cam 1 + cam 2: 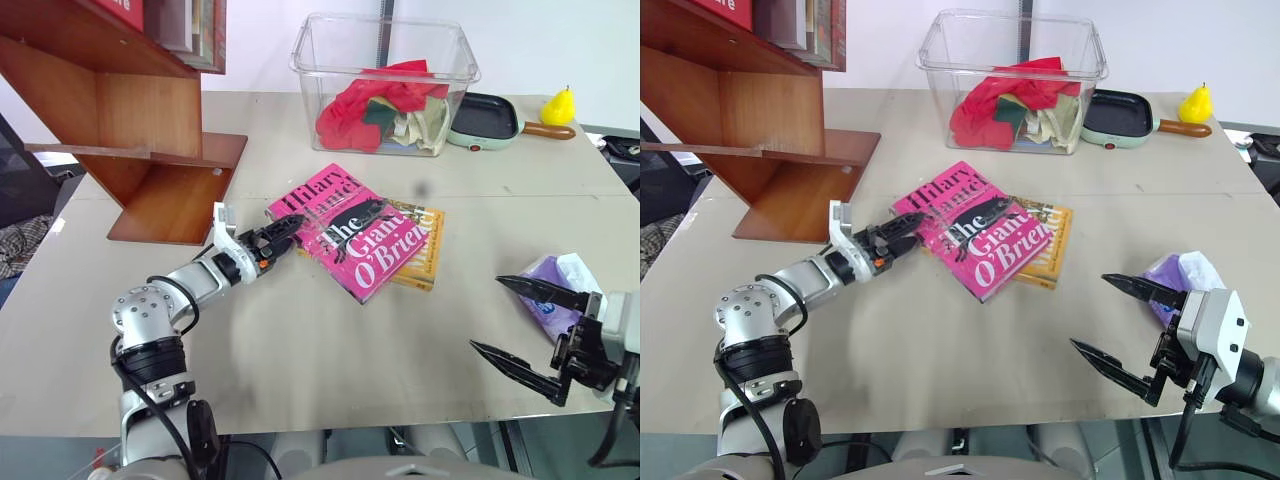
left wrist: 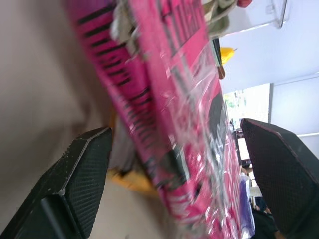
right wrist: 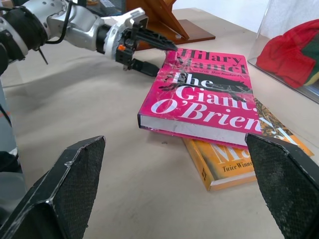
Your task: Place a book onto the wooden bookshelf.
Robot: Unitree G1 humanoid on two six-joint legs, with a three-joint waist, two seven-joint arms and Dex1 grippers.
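The wooden bookshelf [image 1: 150, 115] is out of the right gripper's reach, so the robot's left gripper should grip the pink book's corner [image 1: 283, 211] that faces the bookshelf and take the book there.
The bright pink book [image 1: 365, 240] lies flat in the middle of the table [image 1: 300, 370], resting partly on a yellow-orange book [image 1: 428, 258]. My left gripper [image 1: 290, 235] is open at the pink book's left edge. One finger reaches over the cover's corner and the other sits low beside the edge. In the left wrist view the book [image 2: 169, 99] stands between the two fingers [image 2: 79, 169]. The wooden bookshelf [image 1: 150, 120] stands at the far left of the table. My right gripper [image 1: 487, 314] hangs open and empty near the table's front right.
A clear plastic bin [image 1: 385, 80] holding red and other cloths stands at the back. Beside it lie a small pan [image 1: 485, 118] and a yellow pear-shaped toy [image 1: 560, 105]. A purple-and-white bag [image 1: 555, 280] lies just beyond the right gripper.
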